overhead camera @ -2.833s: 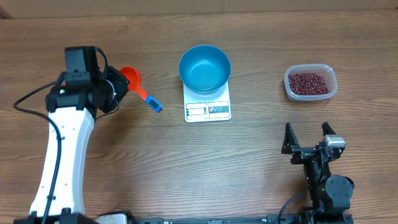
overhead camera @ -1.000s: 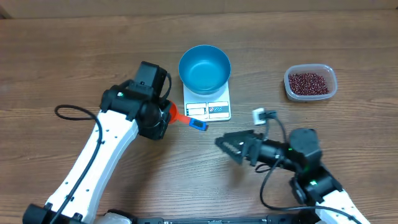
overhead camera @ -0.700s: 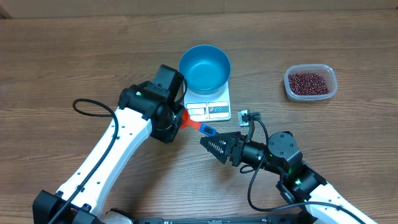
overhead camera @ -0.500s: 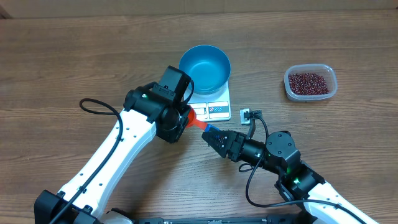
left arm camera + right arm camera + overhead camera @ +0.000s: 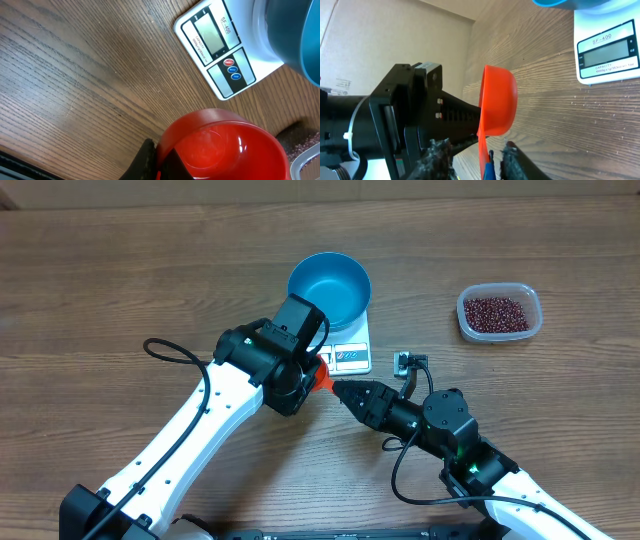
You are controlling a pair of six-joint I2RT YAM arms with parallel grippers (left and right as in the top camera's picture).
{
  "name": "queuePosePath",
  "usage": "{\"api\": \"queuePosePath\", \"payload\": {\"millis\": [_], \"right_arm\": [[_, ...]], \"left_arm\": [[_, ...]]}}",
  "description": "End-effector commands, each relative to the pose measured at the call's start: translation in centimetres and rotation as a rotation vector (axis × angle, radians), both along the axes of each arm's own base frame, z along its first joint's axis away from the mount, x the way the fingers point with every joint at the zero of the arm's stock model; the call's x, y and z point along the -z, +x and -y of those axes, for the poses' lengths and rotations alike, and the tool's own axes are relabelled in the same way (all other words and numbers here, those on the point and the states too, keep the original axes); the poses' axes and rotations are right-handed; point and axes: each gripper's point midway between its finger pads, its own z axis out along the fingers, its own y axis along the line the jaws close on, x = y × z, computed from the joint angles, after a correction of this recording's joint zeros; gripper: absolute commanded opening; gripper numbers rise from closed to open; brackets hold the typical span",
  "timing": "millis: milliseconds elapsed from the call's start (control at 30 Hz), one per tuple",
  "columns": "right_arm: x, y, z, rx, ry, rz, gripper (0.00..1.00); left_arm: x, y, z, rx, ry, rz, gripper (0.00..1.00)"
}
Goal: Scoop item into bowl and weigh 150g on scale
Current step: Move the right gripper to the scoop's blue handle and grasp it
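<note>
I am holding the orange scoop by the cup's rim [image 5: 176,141] with my left gripper, so next my right gripper grabs the scoop's handle [image 5: 483,152] before my left gripper lets go of the cup.
An orange scoop [image 5: 320,377] with a blue handle end hangs above the table, just in front of the scale [image 5: 350,358]. My left gripper [image 5: 308,377] is shut on the rim of its cup [image 5: 225,147]. My right gripper [image 5: 343,392] stands open around the handle [image 5: 489,167]. One finger [image 5: 512,157] is close beside the handle; the other is a gap away. The scoop is empty. The blue bowl [image 5: 329,290] stands empty on the white scale. The item, dark red beans [image 5: 495,312], lies in a clear tub at the far right.
The clear tub [image 5: 465,322] stands apart from both arms on the right of the wooden table. The left arm's white link [image 5: 190,440] crosses the front left. A black cable [image 5: 170,352] loops beside it. The scale's display [image 5: 212,36] faces the front.
The left arm carried the scoop right, up to the scale's front edge. The right gripper moved in from the right and narrowed its jaws around the handle.
</note>
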Motion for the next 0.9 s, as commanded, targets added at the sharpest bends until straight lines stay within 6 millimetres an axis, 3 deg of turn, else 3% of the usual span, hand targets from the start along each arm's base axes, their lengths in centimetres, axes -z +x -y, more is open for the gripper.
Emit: {"api": "queuePosePath", "payload": {"millis": [0, 867], "right_arm": [[-1.10, 0.31, -0.28, 0.005, 0.012, 0.024, 0.30], [-1.15, -0.33, -0.70, -0.037, 0.022, 0.014, 0.14]], "left_arm": [[0.01, 0.26, -0.04, -0.011, 0.018, 0.011, 0.04], [-0.16, 0.71, 0.41, -0.007, 0.006, 0.035, 0.04]]}}
